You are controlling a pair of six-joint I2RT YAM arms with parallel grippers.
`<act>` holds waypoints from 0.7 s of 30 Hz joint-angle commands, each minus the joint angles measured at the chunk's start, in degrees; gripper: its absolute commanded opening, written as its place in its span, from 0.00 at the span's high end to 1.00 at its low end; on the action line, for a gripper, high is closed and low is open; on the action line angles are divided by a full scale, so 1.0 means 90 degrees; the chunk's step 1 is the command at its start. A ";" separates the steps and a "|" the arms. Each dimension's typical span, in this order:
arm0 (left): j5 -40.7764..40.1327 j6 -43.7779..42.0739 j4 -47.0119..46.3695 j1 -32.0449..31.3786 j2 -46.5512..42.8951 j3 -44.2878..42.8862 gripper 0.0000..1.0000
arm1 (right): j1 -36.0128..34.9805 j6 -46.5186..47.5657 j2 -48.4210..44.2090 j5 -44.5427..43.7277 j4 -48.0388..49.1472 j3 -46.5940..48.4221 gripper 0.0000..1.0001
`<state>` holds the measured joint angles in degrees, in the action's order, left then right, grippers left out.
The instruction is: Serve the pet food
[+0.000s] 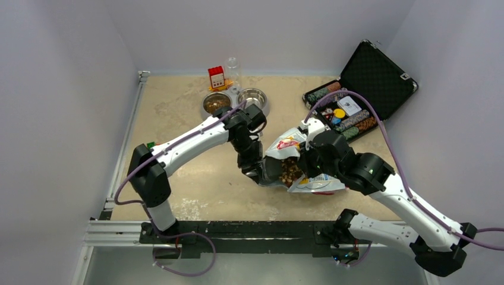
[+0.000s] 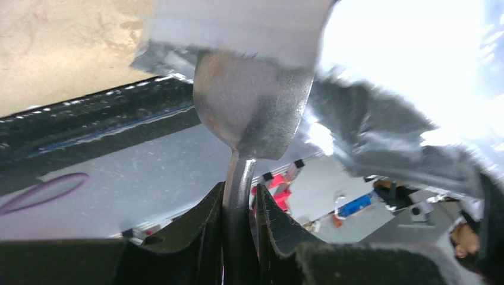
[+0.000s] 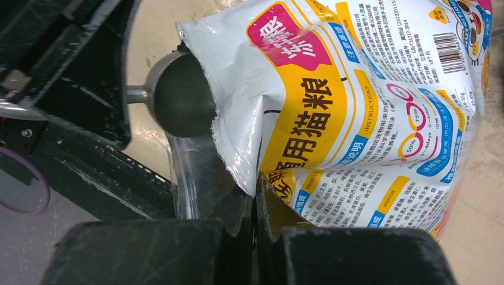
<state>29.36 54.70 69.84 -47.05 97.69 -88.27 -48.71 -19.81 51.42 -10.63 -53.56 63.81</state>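
Note:
The metal scoop's bowl (image 1: pixel 273 170) is empty just inside the bag's opening, so my left gripper should push it deeper into the kibble (image 1: pixel 290 171) and make it level before lifting.
Brown kibble pet food (image 1: pixel 290 170) shows inside the open mouth of a white-and-yellow printed bag (image 1: pixel 300 160) lying mid-table. My right gripper (image 3: pixel 254 196) is shut on the bag's edge (image 3: pixel 279 107) and holds the mouth open. My left gripper (image 2: pixel 241 205) is shut on the handle of a metal scoop (image 2: pixel 252 107). The scoop's bowl (image 3: pixel 178 95) pokes into the bag's mouth. No kibble shows in either wrist view. Two metal bowls stand at the back; the left bowl (image 1: pixel 216 103) holds brown kibble and the right bowl (image 1: pixel 253 97) looks empty.
An open black case (image 1: pixel 362 95) with stacked poker chips sits at the back right. A small red-and-white box (image 1: pixel 216 77) and a clear glass (image 1: pixel 233 70) stand behind the bowls. A black rail (image 1: pixel 238 228) runs along the near edge.

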 commanded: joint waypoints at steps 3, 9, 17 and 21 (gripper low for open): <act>0.0570 0.1125 -0.0325 -0.0485 0.1523 -0.1323 1.00 | -0.0018 0.0057 -0.0119 0.0130 0.0456 0.0088 1.00; 0.0910 0.0933 -0.1525 -0.0671 0.2687 -0.2017 1.00 | -0.0008 -0.0046 -0.0188 0.0273 0.0570 0.0024 1.00; 0.2809 0.1194 -0.7204 -0.0472 0.1488 0.1101 1.00 | 0.0214 -0.0064 -0.0605 0.0301 0.0651 -0.0366 1.00; 0.3514 0.1514 -0.8865 -0.0410 0.1399 0.1714 1.00 | 0.0343 0.0033 -0.0825 0.0375 0.0655 -0.0408 1.00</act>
<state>51.03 66.35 23.27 -50.52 112.46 -76.60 -46.52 -19.84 47.03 -9.17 -53.36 58.70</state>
